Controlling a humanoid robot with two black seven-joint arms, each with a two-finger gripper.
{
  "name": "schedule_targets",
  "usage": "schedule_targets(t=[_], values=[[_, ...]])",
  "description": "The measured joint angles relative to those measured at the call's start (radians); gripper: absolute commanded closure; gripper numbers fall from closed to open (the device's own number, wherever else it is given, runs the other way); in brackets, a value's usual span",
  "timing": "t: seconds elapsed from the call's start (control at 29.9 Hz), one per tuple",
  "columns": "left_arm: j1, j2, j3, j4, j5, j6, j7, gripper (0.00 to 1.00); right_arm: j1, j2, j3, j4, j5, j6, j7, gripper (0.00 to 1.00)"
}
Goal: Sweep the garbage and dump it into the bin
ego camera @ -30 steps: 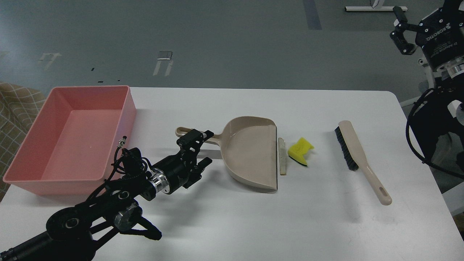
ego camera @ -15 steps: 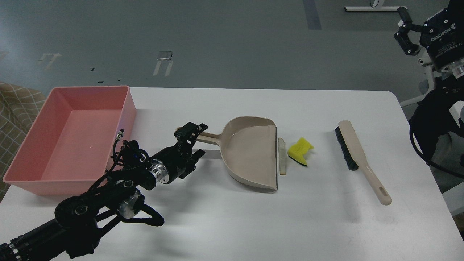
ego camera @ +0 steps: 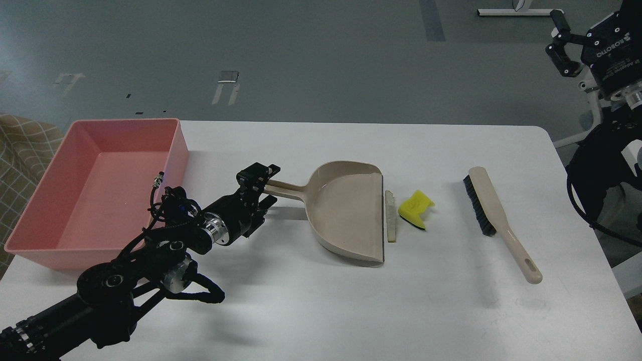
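I expect the bread slice (ego camera: 391, 216) to tip over and push the sponge along when I push the dustpan, because the slice rests on edge at the dustpan's opening (ego camera: 383, 217).
The bread slice (ego camera: 390, 215) lies on edge on the white table, just right of the mouth of the beige dustpan (ego camera: 346, 210). The yellow sponge piece (ego camera: 416, 209) with its dark green backing lies right beside the slice. The pink bin (ego camera: 173, 150) stands at the table's left end and looks empty. My left gripper (ego camera: 261, 188) is at the far end of the dustpan's handle (ego camera: 286, 190), open, with a finger on each side of it. My right gripper (ego camera: 556, 44) is open and empty, held high off the table's far right corner.
A beige brush (ego camera: 496, 220) with black bristles lies on the table right of the sponge, handle toward the front. The table's right edge (ego camera: 602, 250) is close to my right arm's cables. A beige checked cloth (ego camera: 20, 145) shows at the far left.
My left gripper has moved left and away from me, from beside the handle to its end, with its fingers now astride it. My right gripper has stayed at the same height. The dustpan and garbage have not moved.
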Motion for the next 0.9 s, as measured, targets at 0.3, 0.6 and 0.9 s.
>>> schedule_targets(t=[0.3, 0.6, 0.9], values=[[-0.017, 0.001, 0.007, 0.021, 0.002, -0.004, -0.002, 0.31, -0.004, 0.000, -0.001, -0.005, 0.000, 0.000, 0.000, 0.00], [-0.048, 0.001, 0.037, 0.052, 0.002, -0.005, -0.004, 0.39, -0.003, 0.000, 0.001, -0.004, 0.000, -0.001, 0.000, 0.00], [-0.046, 0.002, 0.039, 0.053, 0.002, -0.004, -0.025, 0.66, -0.003, -0.003, 0.001, -0.004, 0.000, -0.001, 0.000, 0.00]])
